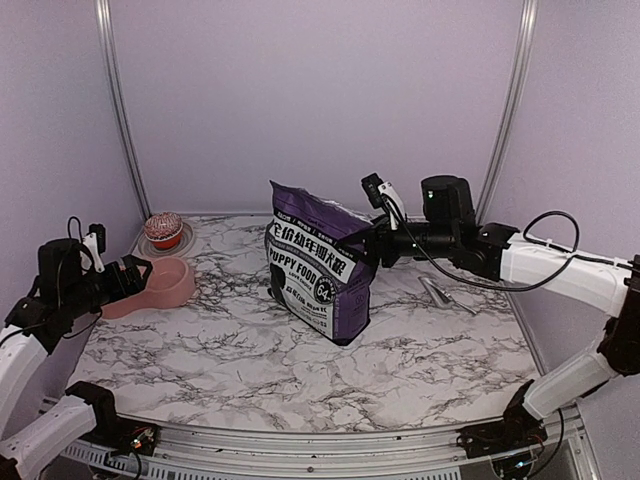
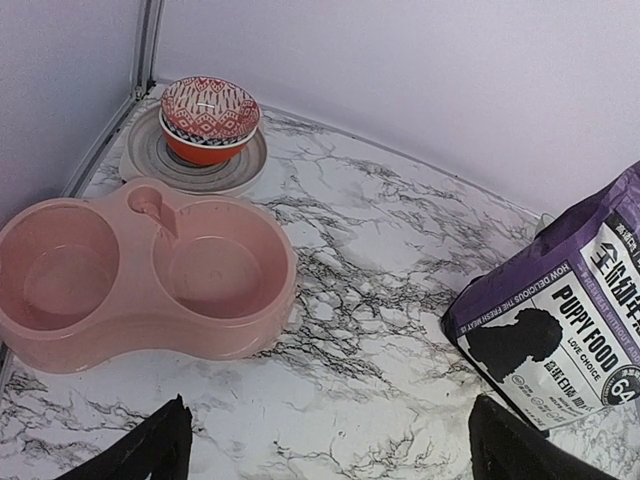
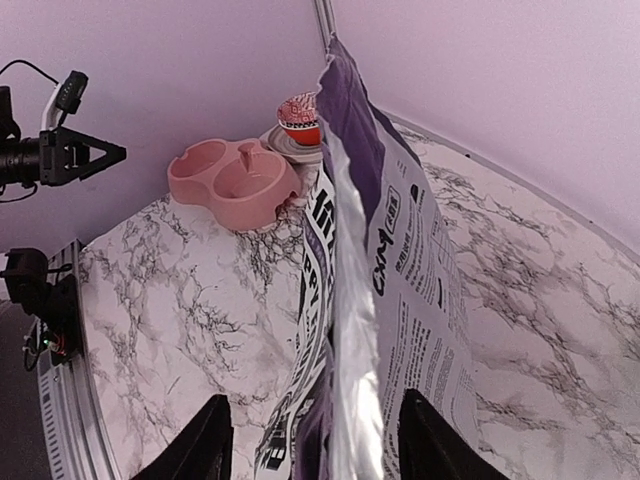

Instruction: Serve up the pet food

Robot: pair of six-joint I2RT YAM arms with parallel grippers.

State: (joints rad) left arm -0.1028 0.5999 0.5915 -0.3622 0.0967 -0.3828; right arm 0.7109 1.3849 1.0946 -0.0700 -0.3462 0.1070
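I should brace the bag's lower edge (image 1: 277,293) with my left gripper while my right gripper turns the bag narrow side forward, because the bag stands crooked with its white panel (image 1: 301,262) facing front.
The pet food bag (image 1: 318,265) is purple with a white "PUPPY FOOD" panel and stands upright mid-table, its top open. It also shows in the left wrist view (image 2: 560,320) and in the right wrist view (image 3: 400,250). My right gripper (image 1: 372,245) is open at the bag's upper right edge. In its wrist view (image 3: 315,440) the jaws stand wide on either side of the bag's top edge without pinching it. My left gripper (image 1: 138,272) is open and empty just near of the pink double pet bowl (image 2: 150,275), fingertips (image 2: 150,445) over bare marble.
The pink bowl (image 1: 160,285) sits at the left. A red patterned bowl (image 1: 163,230) on a pale plate stands behind it in the back left corner (image 2: 208,118). A metal scoop (image 1: 440,293) lies on the table right of the bag. Purple walls close the back and sides.
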